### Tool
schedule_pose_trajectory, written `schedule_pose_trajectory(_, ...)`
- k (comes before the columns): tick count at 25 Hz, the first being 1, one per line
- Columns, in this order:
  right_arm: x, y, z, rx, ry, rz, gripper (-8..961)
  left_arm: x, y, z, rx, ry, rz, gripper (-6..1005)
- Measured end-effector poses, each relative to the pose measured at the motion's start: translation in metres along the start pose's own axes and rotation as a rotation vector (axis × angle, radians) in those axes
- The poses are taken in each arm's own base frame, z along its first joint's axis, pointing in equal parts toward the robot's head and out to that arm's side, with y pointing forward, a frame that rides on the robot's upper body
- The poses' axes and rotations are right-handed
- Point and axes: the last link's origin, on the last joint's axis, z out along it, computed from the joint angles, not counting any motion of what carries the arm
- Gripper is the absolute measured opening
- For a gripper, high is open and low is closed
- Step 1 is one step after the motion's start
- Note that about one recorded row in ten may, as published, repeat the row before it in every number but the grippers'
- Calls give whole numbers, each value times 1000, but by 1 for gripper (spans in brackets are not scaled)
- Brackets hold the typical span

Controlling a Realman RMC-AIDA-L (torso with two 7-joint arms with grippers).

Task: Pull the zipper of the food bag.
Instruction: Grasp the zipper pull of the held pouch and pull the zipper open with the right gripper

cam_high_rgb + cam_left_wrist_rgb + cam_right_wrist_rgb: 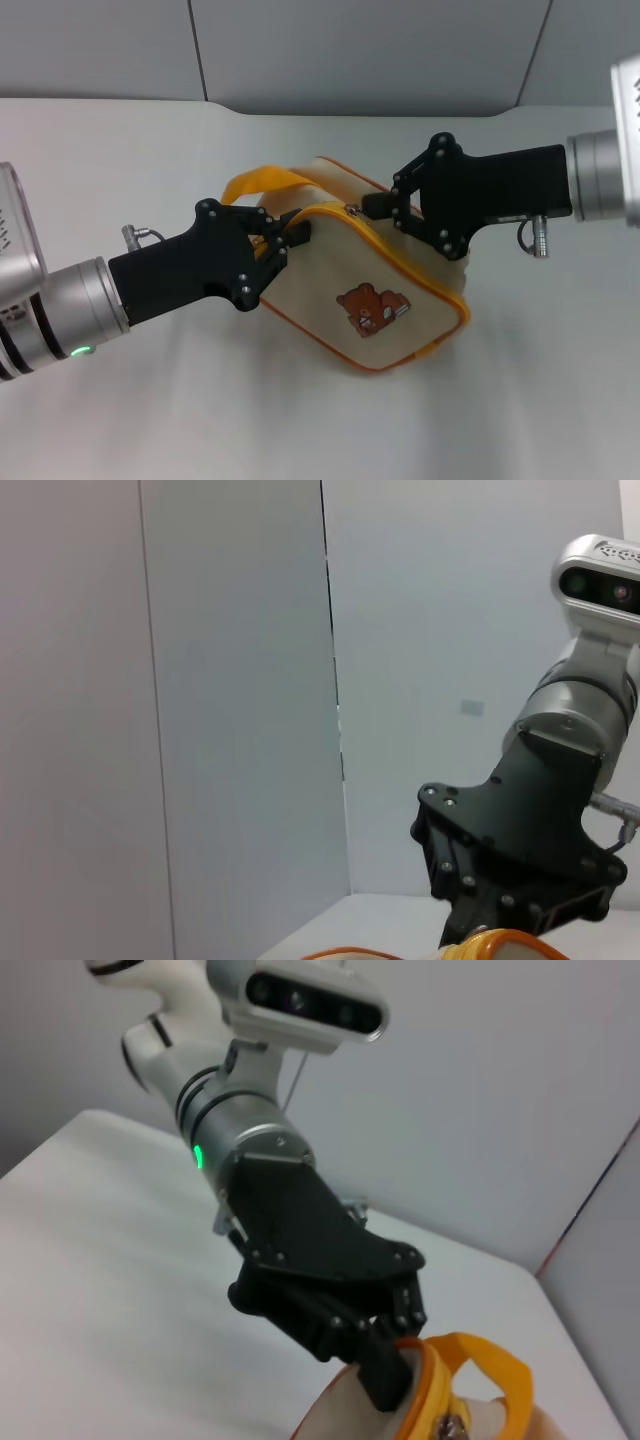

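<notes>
The orange-yellow piping (pixel 405 263) slopes down while my right gripper holds the zipper high. I should open my right gripper and regrip the zipper lower (pixel 353 210) before I pull along the piping.
The beige food bag (pixel 325 262) with orange-yellow piping lies tilted in the middle of the white table, its bear patch (pixel 372 308) facing me. Its orange-yellow loop strap (pixel 258 183) arches at the left end. My left gripper (pixel 292 238) is shut on that end of the bag, just under the strap. My right gripper (pixel 368 204) comes in from the right, shut at the small silver zipper (pixel 352 209) on the bag's top edge. The right wrist view shows the left gripper (pixel 385 1375) pinching the bag, the strap (pixel 485 1360) and the zipper (pixel 450 1425).
The white table (pixel 150 400) stretches on all sides of the bag. A grey panelled wall (pixel 350 50) stands behind it. The left wrist view shows the right arm's black gripper body (pixel 510 870) above a strip of orange piping (pixel 500 945).
</notes>
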Motion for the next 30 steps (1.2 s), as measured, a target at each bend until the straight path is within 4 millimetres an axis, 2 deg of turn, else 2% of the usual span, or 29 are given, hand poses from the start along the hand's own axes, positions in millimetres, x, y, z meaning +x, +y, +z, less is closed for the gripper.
schedule_pose_trajectory(12, 11, 16, -14, 86, -61, -61, 38, 3, -2, 0, -8, 5, -25, 57)
schedule_pose_trajectory(17, 10, 19, -14, 115, -92, -134, 223, 5, -3, 0, -17, 6, -29, 57)
schedule_pose_trajectory(28, 15, 24, -5, 149, -111, -198, 399, 8, 1, -1, -41, 29, -46, 57)
schedule_pose_trajectory(30, 15, 26, -1, 141, -109, -211, 398, 8, 2, -1, -41, 29, -47, 57)
